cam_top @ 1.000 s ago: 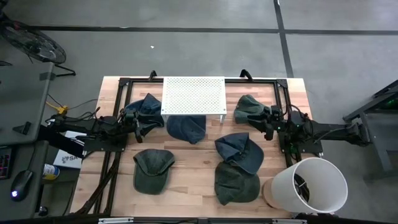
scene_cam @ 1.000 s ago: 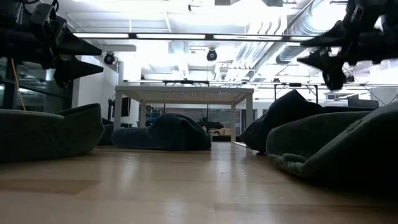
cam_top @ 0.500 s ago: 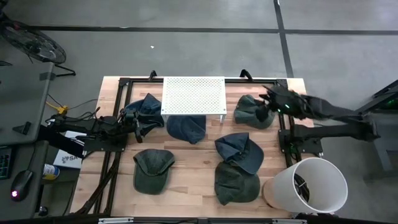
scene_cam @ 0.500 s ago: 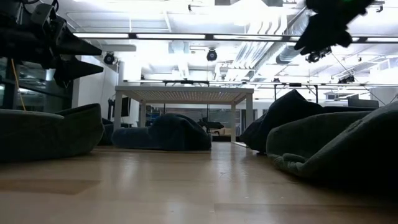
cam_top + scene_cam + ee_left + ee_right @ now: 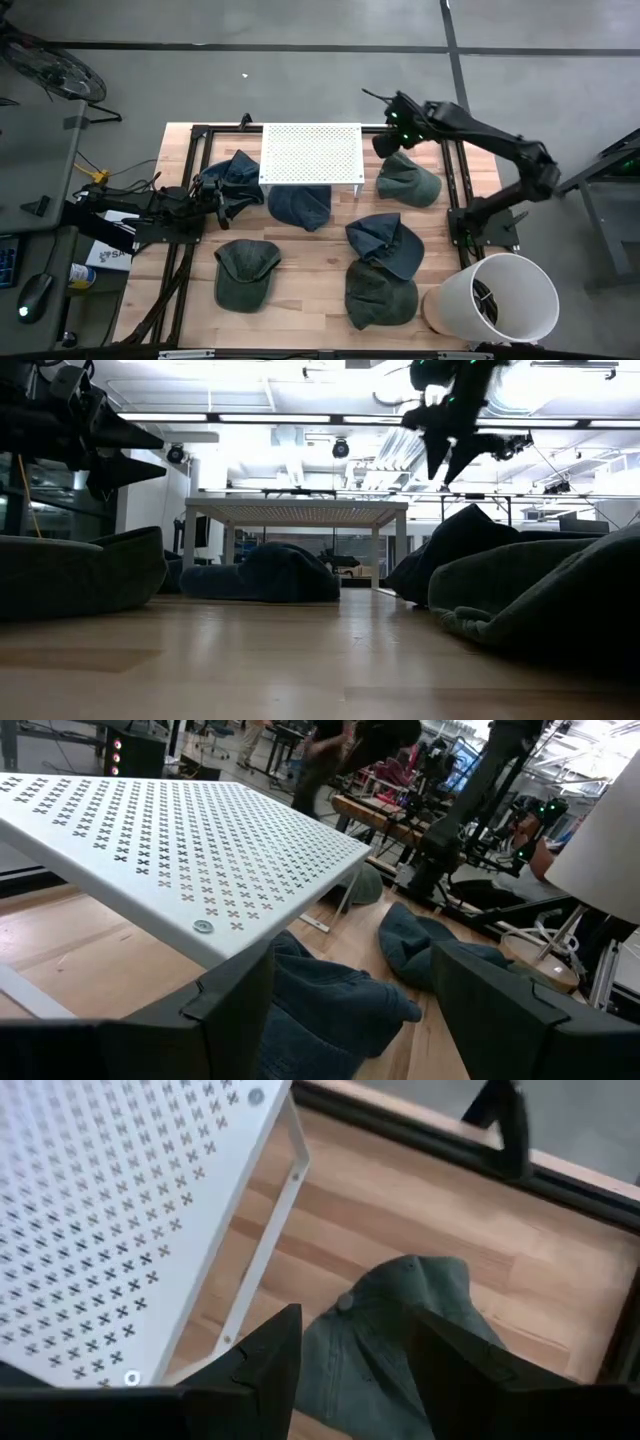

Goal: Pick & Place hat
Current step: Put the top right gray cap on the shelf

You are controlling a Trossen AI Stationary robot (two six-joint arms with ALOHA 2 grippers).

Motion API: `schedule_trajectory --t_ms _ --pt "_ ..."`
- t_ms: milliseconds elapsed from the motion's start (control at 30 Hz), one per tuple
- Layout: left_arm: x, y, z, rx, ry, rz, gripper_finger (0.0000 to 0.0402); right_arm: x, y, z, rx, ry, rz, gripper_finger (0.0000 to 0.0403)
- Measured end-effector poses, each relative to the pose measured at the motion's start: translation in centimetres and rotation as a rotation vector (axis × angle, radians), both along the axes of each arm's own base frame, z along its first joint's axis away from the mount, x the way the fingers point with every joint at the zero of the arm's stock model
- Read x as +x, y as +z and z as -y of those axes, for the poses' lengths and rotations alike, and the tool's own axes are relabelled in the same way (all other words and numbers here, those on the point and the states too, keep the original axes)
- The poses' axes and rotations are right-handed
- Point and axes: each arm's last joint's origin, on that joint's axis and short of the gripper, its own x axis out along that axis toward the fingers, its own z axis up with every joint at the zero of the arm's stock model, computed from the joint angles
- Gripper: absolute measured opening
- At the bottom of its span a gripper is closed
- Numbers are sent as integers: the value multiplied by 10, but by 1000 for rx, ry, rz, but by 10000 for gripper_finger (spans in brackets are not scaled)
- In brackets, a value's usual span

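The green hat (image 5: 412,184) lies under my right gripper's open fingers, clear of the white rack, so I should keep lowering until they straddle its far edge (image 5: 405,1285), then close.
Several dark green and blue caps lie flat on the wooden table. A green hat (image 5: 408,183) lies near the far right corner, seen from above in the right wrist view (image 5: 420,1315). My right gripper (image 5: 385,142) hovers open high above its far edge, beside the white rack's corner (image 5: 445,460) (image 5: 350,1350). A blue hat (image 5: 298,205) sits half under the rack (image 5: 330,1010). My left gripper (image 5: 224,195) waits open at the table's left (image 5: 160,452) (image 5: 350,1010), next to another blue hat (image 5: 238,170).
A white perforated rack (image 5: 311,153) stands on thin legs at the far middle. A lamp with a white shade (image 5: 492,298) stands at the near right corner. More caps lie at near left (image 5: 246,272), centre right (image 5: 385,243) and near centre (image 5: 380,295). Black frame rails (image 5: 455,170) run along the table's sides.
My right arm has risen from its resting place at the table's right edge and swung toward the far edge and leftward, ending above the far-right green hat by the rack's corner. The hats have not moved.
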Motion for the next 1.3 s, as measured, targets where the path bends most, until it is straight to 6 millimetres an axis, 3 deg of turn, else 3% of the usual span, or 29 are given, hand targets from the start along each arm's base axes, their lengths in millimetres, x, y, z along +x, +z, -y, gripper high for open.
schedule_trajectory --t_ms 133,267,533,833,1133,1300 --pt "0 0 0 0 0 0 264 9 -11 20 98 52 -74 168" --pt "0 0 0 0 0 0 264 10 -23 38 195 -21 -148 168" --pt "0 0 0 0 0 0 264 9 -67 60 300 -84 -277 168" --pt "0 0 0 0 0 0 264 6 -110 67 363 -103 -376 168" --pt "0 0 0 0 0 0 264 -1 -141 62 366 -110 -377 168" --pt "0 0 0 0 0 0 264 -4 -148 60 372 -114 -382 168"
